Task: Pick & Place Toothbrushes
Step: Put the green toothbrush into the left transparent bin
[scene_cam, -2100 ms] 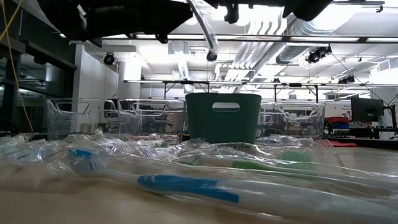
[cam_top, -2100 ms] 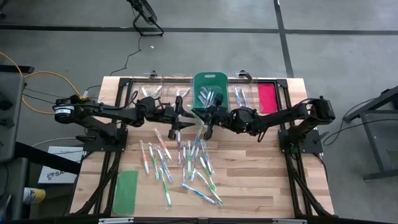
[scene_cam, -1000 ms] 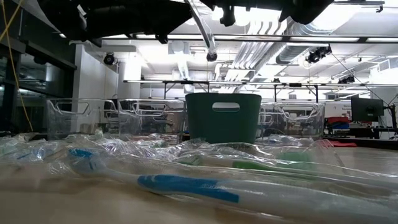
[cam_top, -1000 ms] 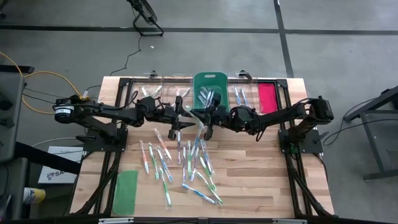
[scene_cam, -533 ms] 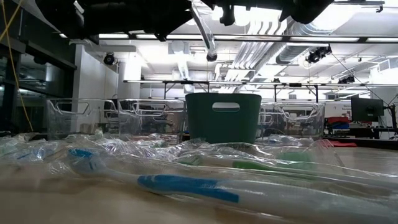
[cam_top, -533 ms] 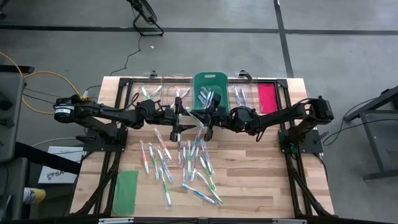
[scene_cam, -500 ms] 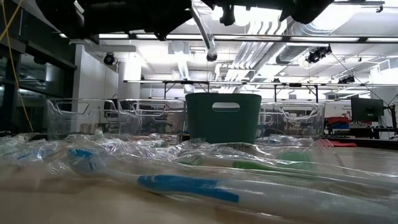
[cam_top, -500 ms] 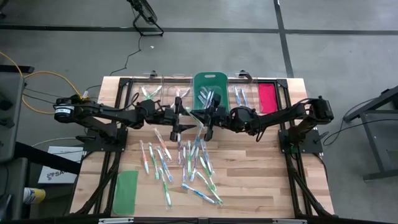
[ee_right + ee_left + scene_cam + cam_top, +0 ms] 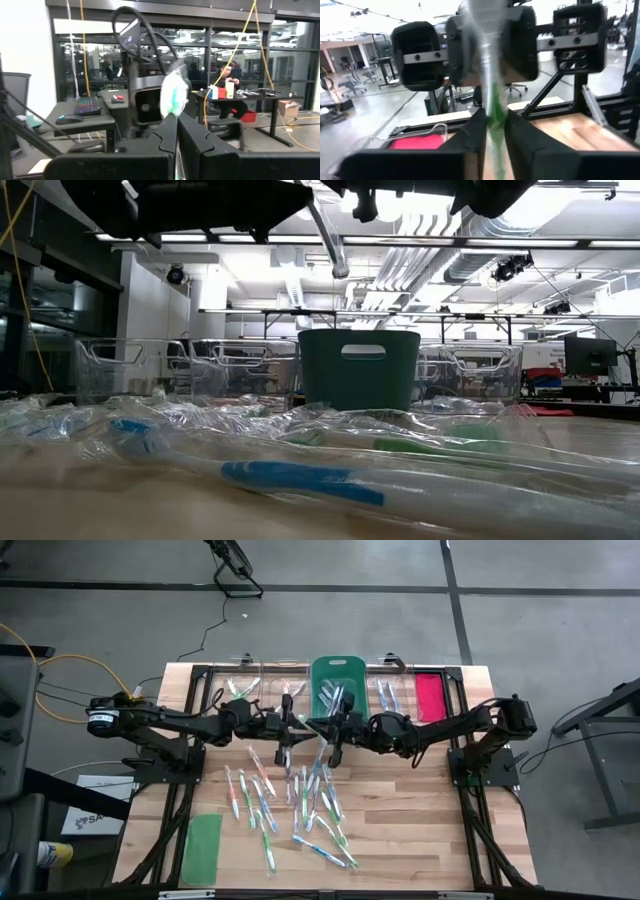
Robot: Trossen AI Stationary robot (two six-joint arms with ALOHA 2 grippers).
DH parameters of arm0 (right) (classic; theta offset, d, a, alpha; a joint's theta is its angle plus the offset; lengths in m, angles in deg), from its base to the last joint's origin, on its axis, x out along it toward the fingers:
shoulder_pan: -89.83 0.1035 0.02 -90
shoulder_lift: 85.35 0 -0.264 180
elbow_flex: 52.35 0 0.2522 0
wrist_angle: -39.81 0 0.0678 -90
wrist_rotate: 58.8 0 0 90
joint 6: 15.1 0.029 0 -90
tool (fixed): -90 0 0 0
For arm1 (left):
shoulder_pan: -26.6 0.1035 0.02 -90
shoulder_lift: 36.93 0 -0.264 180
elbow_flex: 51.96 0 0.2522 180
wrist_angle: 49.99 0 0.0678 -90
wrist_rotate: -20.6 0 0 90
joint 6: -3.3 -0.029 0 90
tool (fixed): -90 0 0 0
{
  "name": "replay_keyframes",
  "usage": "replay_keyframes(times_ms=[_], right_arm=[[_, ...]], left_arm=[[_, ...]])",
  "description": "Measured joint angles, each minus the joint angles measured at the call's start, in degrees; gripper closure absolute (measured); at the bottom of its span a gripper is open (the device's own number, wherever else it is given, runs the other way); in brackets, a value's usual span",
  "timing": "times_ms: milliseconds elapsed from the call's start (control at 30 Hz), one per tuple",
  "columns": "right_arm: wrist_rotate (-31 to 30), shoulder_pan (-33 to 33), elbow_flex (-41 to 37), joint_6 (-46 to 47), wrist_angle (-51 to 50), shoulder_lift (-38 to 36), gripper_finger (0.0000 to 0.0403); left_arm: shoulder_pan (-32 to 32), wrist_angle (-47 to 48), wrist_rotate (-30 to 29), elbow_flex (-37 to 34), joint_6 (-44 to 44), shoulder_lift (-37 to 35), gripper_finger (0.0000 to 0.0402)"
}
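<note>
The robot's two grippers both pinch the green toothbrush (image 9: 305, 722) whose clear bin (image 9: 243, 687) lies on the left gripper's side, so the right gripper should open and the left gripper should carry the toothbrush there.
One toothbrush in a clear wrapper (image 9: 319, 726) is held in the air between my two grippers, over the table's middle and in front of the green bin (image 9: 337, 680). My left gripper (image 9: 298, 726) comes at it from the left and my right gripper (image 9: 335, 730) from the right; both are shut on it. In the low view its lower end (image 9: 338, 268) hangs high above the table. Several more wrapped toothbrushes (image 9: 300, 800) lie flat on the wood nearer the front edge. My left gripper pinches the wrapped toothbrush's green handle (image 9: 495, 107) between its two fingers, coming level from the table's left. The toothbrush is clear of the table and runs on past the fingertips. My right gripper pinches the same wrapped toothbrush between its two fingers, coming level from the table's right. A green part in the clear wrapper (image 9: 174, 95) stands beyond the fingertips. The spot between the fingers is hidden by the fingers themselves.
Clear bins (image 9: 255, 680) (image 9: 390, 688) flank the green bin (image 9: 360, 368) along the far edge. A red-pink lid (image 9: 429, 695) lies at the far right and a green lid (image 9: 203, 848) at the near left. Bare wood shows at the near right.
Both arms have kept their places. In the low view the hanging toothbrush's upper part has shifted a little toward upright, while its lower end has stayed where it was.
</note>
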Motion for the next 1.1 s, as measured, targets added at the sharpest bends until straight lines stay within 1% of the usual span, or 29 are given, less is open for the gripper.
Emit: replay_keyframes(times_ms=[33,167,333,433,533,667,833,967,1100], right_arm=[[-0.1,0.0,0.0,0.0,-0.1,0.0,0.0400],[0.0,0.0,0.0,0.2,-1.1,0.0,0.0400],[0.0,0.0,0.0,3.4,-1.5,0.0,0.0394],[-0.1,0.0,0.0,4.7,-1.5,0.0,0.0370],[-1.1,0.1,0.0,4.7,-1.9,-0.3,0.0330],[-6.7,0.5,0.0,4.3,-3.2,-2.1,0.0267],[-15.7,2.6,0.0,1.1,-10.8,-7.1,0.0202],[-23.2,5.1,0.0,1.3,-18.8,-11.4,0.0176],[-27.9,7.9,0.0,1.6,-24.9,-13.6,0.0170]], left_arm=[[0.0,0.2,0.0,0.0,-0.8,0.0,0.0368],[0.0,0.7,0.2,0.0,-1.4,0.0,0.0383],[0.0,1.4,0.2,0.0,-2.3,0.0,0.0384],[0.0,1.8,0.2,0.0,-2.4,0.0,0.0392],[0.0,2.1,0.4,0.0,-2.4,0.0,0.0394],[0.0,3.0,0.3,0.0,-3.9,-0.7,0.0394],[1.8,10.2,0.2,0.0,-6.3,-3.2,0.0394],[5.9,20.8,-0.7,0.0,-11.0,-7.8,0.0394],[10.8,32.4,-1.4,0.0,-18.4,-14.2,0.0394]])
